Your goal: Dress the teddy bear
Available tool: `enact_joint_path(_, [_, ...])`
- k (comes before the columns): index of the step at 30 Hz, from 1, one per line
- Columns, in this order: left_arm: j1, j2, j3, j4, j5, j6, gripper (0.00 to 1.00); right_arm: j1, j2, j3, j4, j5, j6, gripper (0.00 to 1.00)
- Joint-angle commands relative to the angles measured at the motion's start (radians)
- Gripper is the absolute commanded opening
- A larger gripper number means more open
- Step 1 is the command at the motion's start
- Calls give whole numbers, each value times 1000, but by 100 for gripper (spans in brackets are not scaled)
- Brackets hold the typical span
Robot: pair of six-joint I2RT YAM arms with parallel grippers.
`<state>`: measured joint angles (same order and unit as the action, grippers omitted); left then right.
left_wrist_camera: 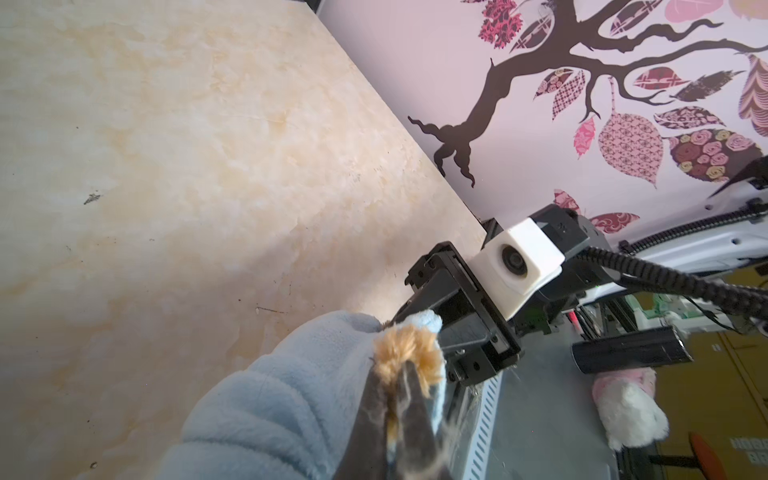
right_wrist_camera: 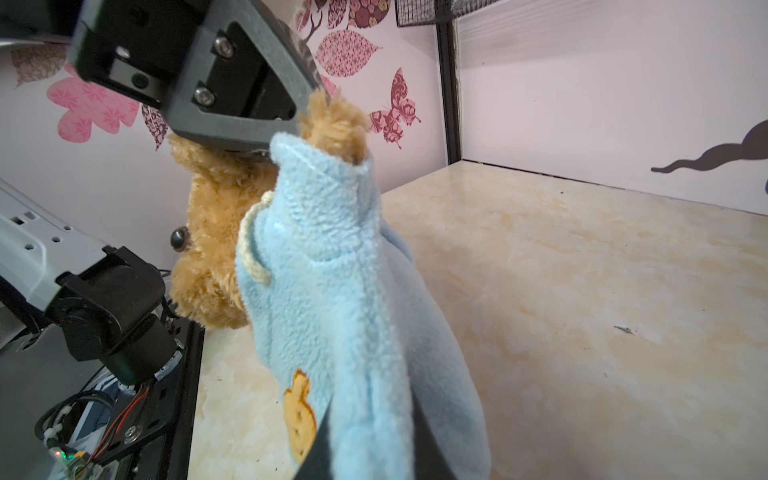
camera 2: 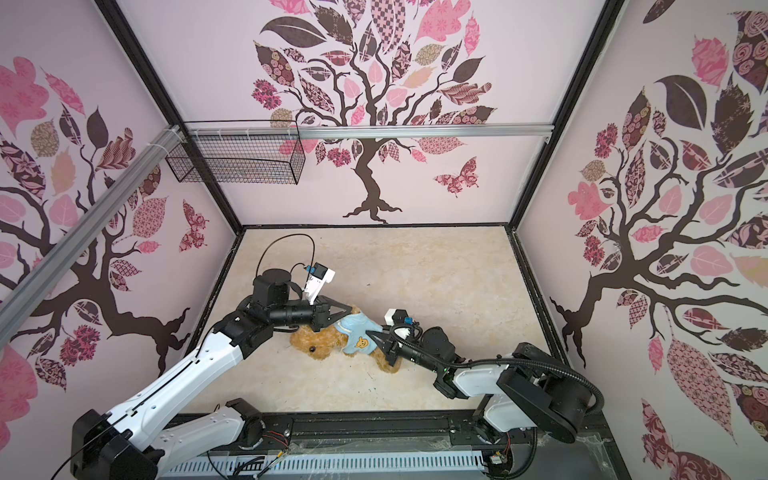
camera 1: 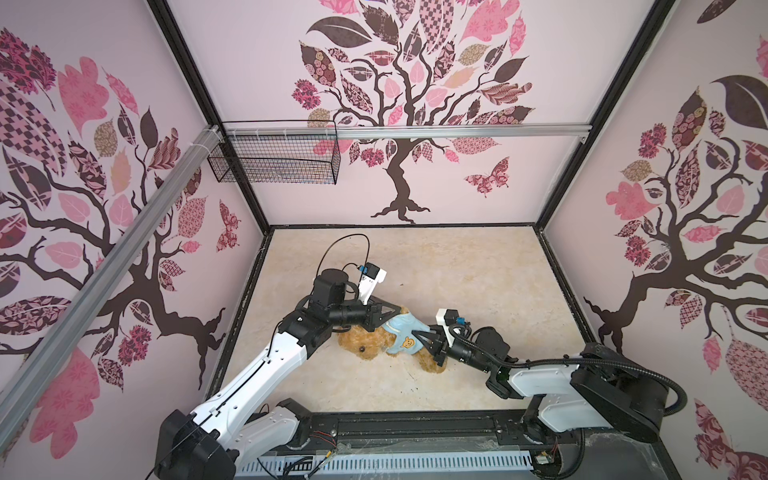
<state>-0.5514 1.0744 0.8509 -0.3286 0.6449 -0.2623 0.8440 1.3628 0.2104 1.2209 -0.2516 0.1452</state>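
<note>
Only the tip of the furry paw (right_wrist_camera: pixel 337 120) at the sleeve is in my left gripper, so it should open and grip the paw deeper, close to the cuff (right_wrist_camera: pixel 324 160).
The golden-brown teddy bear (camera 1: pixel 363 345) (camera 2: pixel 316 345) is held up off the table between both grippers, its head toward the left arm. A light blue shirt (camera 1: pixel 401 328) (camera 2: pixel 355 328) with an orange bear-face patch covers its body. My left gripper (camera 1: pixel 400 309) (camera 2: pixel 352 309) (left_wrist_camera: pixel 390 368) is shut on the furry paw (left_wrist_camera: pixel 409 353) (right_wrist_camera: pixel 336 120) poking out of a raised sleeve. My right gripper (camera 1: pixel 414 336) (camera 2: pixel 371 334) (right_wrist_camera: pixel 370 397) is shut on a fold of the shirt (right_wrist_camera: pixel 332 266) near its hem. The bear's head (right_wrist_camera: pixel 216 232) hangs below the left gripper's fingers.
The beige marbled table (camera 1: pixel 457 270) is walled on three sides. A black wire basket (camera 1: pixel 274 158) hangs on the rail at the back left. A pink-and-white plush (left_wrist_camera: pixel 627 411) lies beyond the table's front edge.
</note>
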Motion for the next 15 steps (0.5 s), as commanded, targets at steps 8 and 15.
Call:
enact_joint_path(8, [-203, 96, 118, -309, -217, 417, 20, -2, -32, 9, -186, -106, -83, 10])
enact_joint_path(15, [-247, 174, 192, -357, -255, 460, 29, -1, -27, 15, -179, -130, -77, 10])
